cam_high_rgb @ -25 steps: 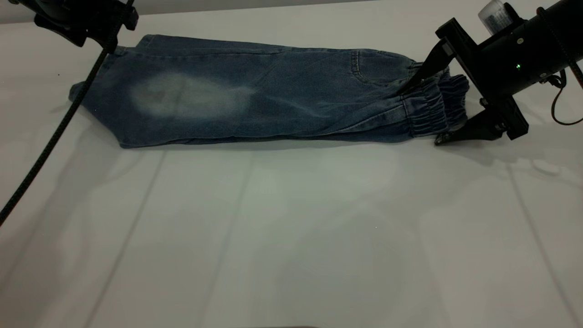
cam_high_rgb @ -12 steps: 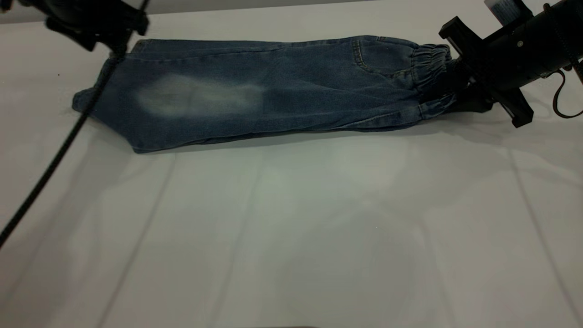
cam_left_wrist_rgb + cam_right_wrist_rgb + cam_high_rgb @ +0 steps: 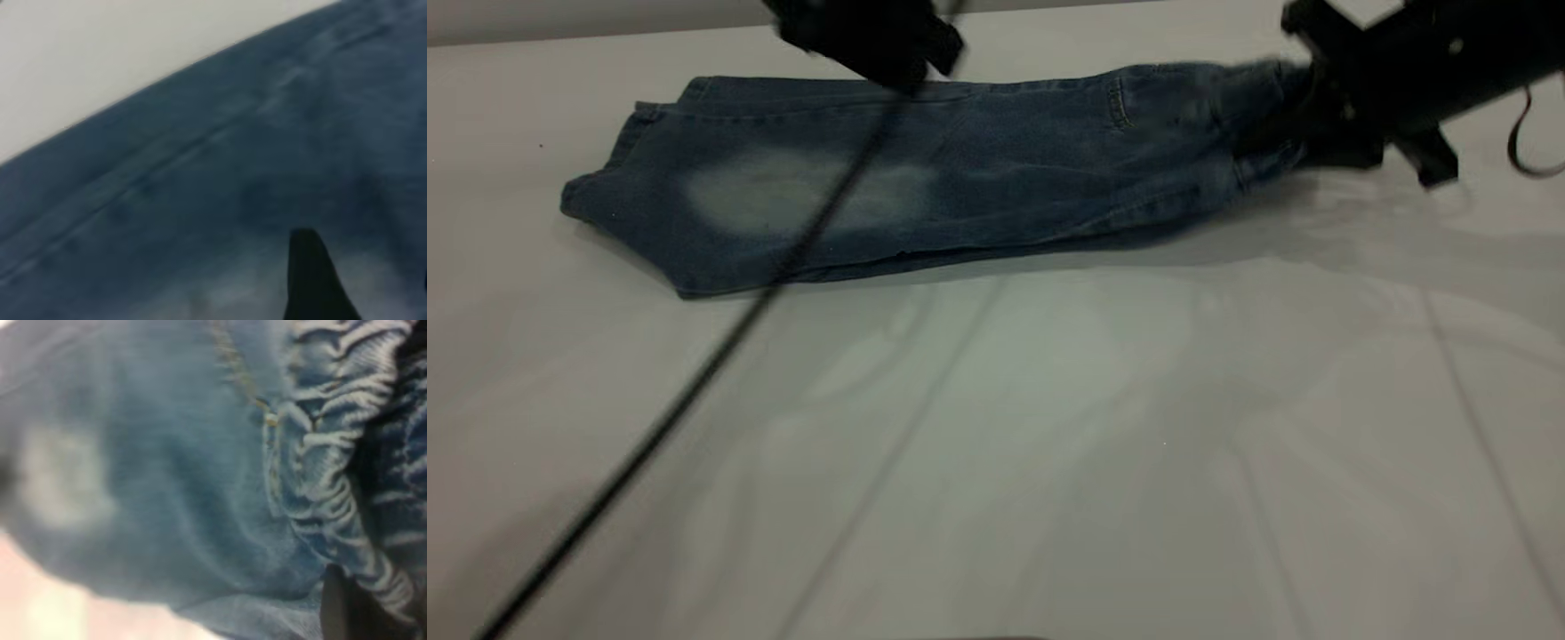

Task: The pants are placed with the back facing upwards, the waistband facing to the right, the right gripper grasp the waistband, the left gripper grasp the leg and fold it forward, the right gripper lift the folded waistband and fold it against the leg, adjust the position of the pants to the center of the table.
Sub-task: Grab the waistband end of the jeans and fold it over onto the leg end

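Observation:
My right gripper is holding the waistband while the pants' legs lie loose, so my left gripper should push down on the faded patch before the waistband folds over.
The blue denim pants lie folded lengthwise across the far part of the white table, legs to the left. My right gripper is shut on the elastic waistband at the right end and holds it off the table. The gathered waistband runs down the right side of the right wrist view, with one dark finger pressed against it. My left gripper hovers above the far edge of the pants near their middle. Its wrist view shows denim close below, one finger over it, jaws apart and holding nothing.
The left arm's black cable runs diagonally from the left gripper down to the front left corner of the exterior view. Bare white table surface extends in front of the pants, and the table's back edge lies just behind them.
The left gripper has swept from the far left corner to above the middle of the pants. The right gripper has shut on the waistband and lifted it up and back.

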Motion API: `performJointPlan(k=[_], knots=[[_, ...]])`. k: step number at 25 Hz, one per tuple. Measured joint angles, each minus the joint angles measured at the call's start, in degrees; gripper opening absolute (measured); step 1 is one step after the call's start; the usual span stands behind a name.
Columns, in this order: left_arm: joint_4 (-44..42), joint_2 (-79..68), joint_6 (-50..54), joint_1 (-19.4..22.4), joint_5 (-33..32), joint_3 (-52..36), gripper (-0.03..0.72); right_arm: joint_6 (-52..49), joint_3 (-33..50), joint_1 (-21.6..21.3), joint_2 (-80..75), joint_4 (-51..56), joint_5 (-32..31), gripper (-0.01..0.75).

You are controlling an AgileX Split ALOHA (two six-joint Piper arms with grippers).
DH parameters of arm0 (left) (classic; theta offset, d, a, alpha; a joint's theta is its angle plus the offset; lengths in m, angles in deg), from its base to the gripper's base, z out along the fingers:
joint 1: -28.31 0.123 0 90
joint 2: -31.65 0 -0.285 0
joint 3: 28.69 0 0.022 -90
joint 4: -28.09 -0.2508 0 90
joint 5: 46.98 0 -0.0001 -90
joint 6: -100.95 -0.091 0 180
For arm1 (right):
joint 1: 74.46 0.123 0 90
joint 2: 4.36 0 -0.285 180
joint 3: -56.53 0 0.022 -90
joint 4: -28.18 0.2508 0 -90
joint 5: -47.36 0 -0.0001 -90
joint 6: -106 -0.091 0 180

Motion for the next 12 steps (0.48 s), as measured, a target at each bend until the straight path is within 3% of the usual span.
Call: performJointPlan(k=[12], knots=[[-0.10,-8.67,0.29,-9.39,4.53,0.38,0.361,4.05,0.05,0.03,10.82,-2.25,-6.83,0.051]])
